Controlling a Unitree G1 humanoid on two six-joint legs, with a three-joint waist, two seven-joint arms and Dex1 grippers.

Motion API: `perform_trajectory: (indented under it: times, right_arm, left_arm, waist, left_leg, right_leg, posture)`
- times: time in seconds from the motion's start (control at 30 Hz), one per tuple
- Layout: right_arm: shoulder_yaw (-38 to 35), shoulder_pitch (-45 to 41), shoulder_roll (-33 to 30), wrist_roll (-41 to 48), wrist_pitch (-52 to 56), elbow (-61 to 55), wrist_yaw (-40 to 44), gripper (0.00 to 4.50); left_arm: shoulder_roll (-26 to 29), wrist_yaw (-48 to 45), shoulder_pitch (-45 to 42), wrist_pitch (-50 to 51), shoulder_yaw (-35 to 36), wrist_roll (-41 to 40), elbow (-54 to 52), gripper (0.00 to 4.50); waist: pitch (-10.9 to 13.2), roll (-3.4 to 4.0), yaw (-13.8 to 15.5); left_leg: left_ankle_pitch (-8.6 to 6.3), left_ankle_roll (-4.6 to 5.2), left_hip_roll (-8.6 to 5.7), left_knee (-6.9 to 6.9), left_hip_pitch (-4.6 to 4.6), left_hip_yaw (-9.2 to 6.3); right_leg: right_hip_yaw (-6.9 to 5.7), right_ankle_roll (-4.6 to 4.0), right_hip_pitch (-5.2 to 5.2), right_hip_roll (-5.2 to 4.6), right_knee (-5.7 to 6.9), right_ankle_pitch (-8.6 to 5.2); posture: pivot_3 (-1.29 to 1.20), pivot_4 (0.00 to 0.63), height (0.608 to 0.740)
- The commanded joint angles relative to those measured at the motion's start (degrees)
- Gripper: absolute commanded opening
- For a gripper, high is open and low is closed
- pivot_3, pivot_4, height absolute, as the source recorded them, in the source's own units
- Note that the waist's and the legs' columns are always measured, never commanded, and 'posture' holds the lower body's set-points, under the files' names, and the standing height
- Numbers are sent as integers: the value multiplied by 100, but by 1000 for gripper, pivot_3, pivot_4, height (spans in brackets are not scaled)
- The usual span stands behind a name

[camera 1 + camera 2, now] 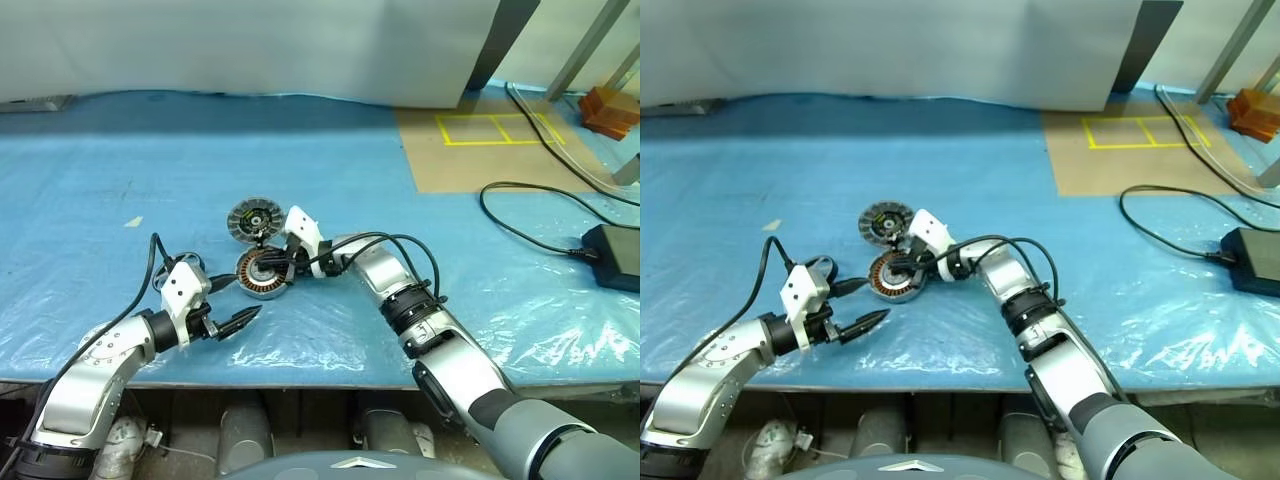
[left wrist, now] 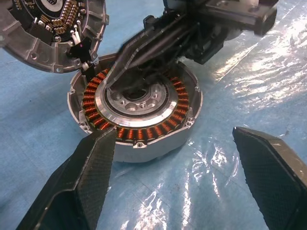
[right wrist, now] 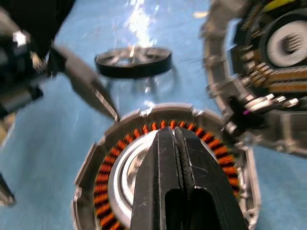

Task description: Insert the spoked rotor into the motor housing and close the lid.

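Note:
The motor housing's hub (image 2: 138, 106) is covered by my right gripper, so next my right gripper moves out of the way before my left gripper brings the spoked rotor (image 3: 134, 62) there from the sheet.
The motor housing, holding a stator (image 1: 262, 273) of copper windings, with a silver rim and a holed hub (image 2: 136, 101), lies flat on the blue sheet. The lid (image 1: 253, 218), a grey ribbed disc with a black centre, sits just beyond it, and its edge (image 2: 72, 50) leans over the motor housing's rim. My right gripper (image 1: 263, 262) is shut, with its tips (image 3: 170, 133) just above the hub and nothing between them. My left gripper (image 2: 173, 136) stands open close in front of the stator, one finger (image 2: 91, 172) to each side, apart from it.
A black ring with silver spokes (image 3: 133, 61) lies on the sheet to the left of the stator, near the left gripper. A black cable and power brick (image 1: 612, 255) lie at the right. Yellow tape squares (image 1: 497, 128) mark a brown board at the back right. The table's front edge runs just below both arms.

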Motion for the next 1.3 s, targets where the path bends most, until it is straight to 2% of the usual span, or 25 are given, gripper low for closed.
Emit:
perform_trajectory:
  times: [0.03,0.13,0.2,0.4,0.57,0.7,0.83,0.97,1.17,1.3]
  right_arm:
    - [-38,-160,33,293,238,-481,314,22]
    - [868,144,-307,-599,-462,-459,388,22]
    - [1084,266,-358,-842,-553,-227,236,22]
    - [970,223,-362,-881,-633,125,96,22]
    - [492,174,-229,-327,-386,-159,294,22]
    - [-169,-66,-80,447,366,-522,372,22]
    - [-131,-7,-380,712,1007,-1270,760,22]
    - [139,180,-898,572,1200,-1814,1001,22]
    - [50,285,-1394,526,1136,-1973,893,22]
    - [-33,418,-1581,550,1180,-2142,707,22]
  left_arm:
    - [46,-27,-32,-31,88,-72,-72,4073]
    - [41,-28,-34,-31,86,-77,-67,4073]
    - [40,-23,-37,-33,94,-78,-60,4073]
    - [142,-54,-32,-48,285,-117,17,4073]
    - [249,-59,-123,-97,506,-121,192,4073]
    - [424,-71,-399,-95,892,-228,382,4073]
    - [740,-277,-577,180,1261,-532,422,4073]
    - [1086,-477,-779,374,1444,-636,802,4073]
    - [1554,-807,-1342,390,1208,-322,1766,4073]
    - [1816,-1095,-1794,-7,831,173,2578,4073]
  waist:
    - [0,0,2]
    - [-3,-4,3]
    - [-4,-6,11]
    - [-5,-5,-14]
    - [-5,-5,9]
    - [-5,-7,14]
    - [-5,-9,10]
    - [-5,-9,29]
    - [-4,-12,34]
    - [-5,-15,48]
  left_leg:
    - [0,0,0,0,-4,0]
    - [1,-1,0,-5,-5,0]
    - [0,-2,1,-10,-4,0]
    - [-2,0,-1,-10,30,5]
    - [-6,8,-1,-9,40,6]
    - [-1,2,0,-5,10,6]
    - [1,-1,3,-4,-4,5]
    - [0,-3,3,-16,-2,5]
    - [1,-3,2,-10,-2,5]
    - [1,-3,0,-6,-1,5]
  right_leg:
    - [-1,0,-3,0,-1,0]
    - [-9,0,-2,0,-2,0]
    - [-14,1,-2,0,-3,0]
    - [3,0,18,-1,1,-1]
    - [3,0,29,-2,4,-1]
    - [1,-1,7,-1,0,0]
    - [-4,0,-5,4,-1,1]
    - [-10,1,-5,5,-3,1]
    - [-8,1,-5,2,-1,1]
    - [-4,1,-4,1,0,1]
  posture:
    - [0,150,740]
    - [0,150,740]
    - [0,150,740]
    - [0,150,740]
    - [0,150,740]
    - [0,150,740]
    - [0,150,740]
    - [0,150,740]
    - [0,150,740]
    - [0,150,740]
